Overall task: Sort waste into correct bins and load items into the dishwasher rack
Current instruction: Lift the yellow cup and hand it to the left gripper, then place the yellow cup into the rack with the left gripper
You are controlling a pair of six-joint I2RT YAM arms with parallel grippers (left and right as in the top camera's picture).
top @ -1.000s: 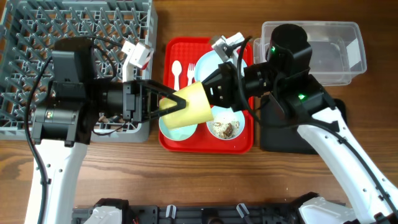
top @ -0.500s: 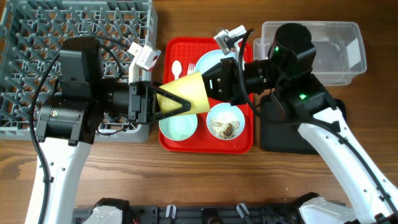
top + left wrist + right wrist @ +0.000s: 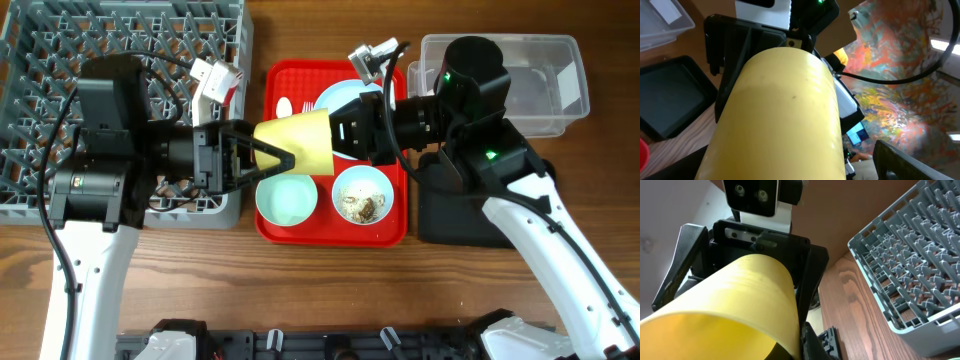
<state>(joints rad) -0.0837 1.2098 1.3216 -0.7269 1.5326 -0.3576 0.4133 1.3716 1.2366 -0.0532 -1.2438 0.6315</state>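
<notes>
I should first tip the pale blue bowl over the black tray (image 3: 456,216) with my right gripper once my left gripper takes the yellow cup, because the bowl has food scraps (image 3: 364,207) in it.
The small yellow cup (image 3: 300,143) hangs sideways in the air over the red tray, between both arms. My right gripper (image 3: 345,135) is shut on its rim end. My left gripper (image 3: 262,155) is open, its fingers spread around the cup's base end. The cup fills the left wrist view (image 3: 780,110), with a finger on each side and a gap to the right one, and shows in the right wrist view (image 3: 735,295). The pale green bowl (image 3: 287,198) and the pale blue bowl (image 3: 362,195), which holds food scraps, sit on the tray. The pale blue plate (image 3: 338,97) and white spoon (image 3: 284,108) lie behind them.
The grey dishwasher rack (image 3: 60,50) stands at the far left and shows in the right wrist view (image 3: 910,265). The clear tub (image 3: 540,90) is at the far right, the black tray (image 3: 450,215) in front of it. The red tray (image 3: 270,225) is in the middle.
The cup has shifted a little towards the back, from over the green bowl. The left gripper's fingers have come further around its base end.
</notes>
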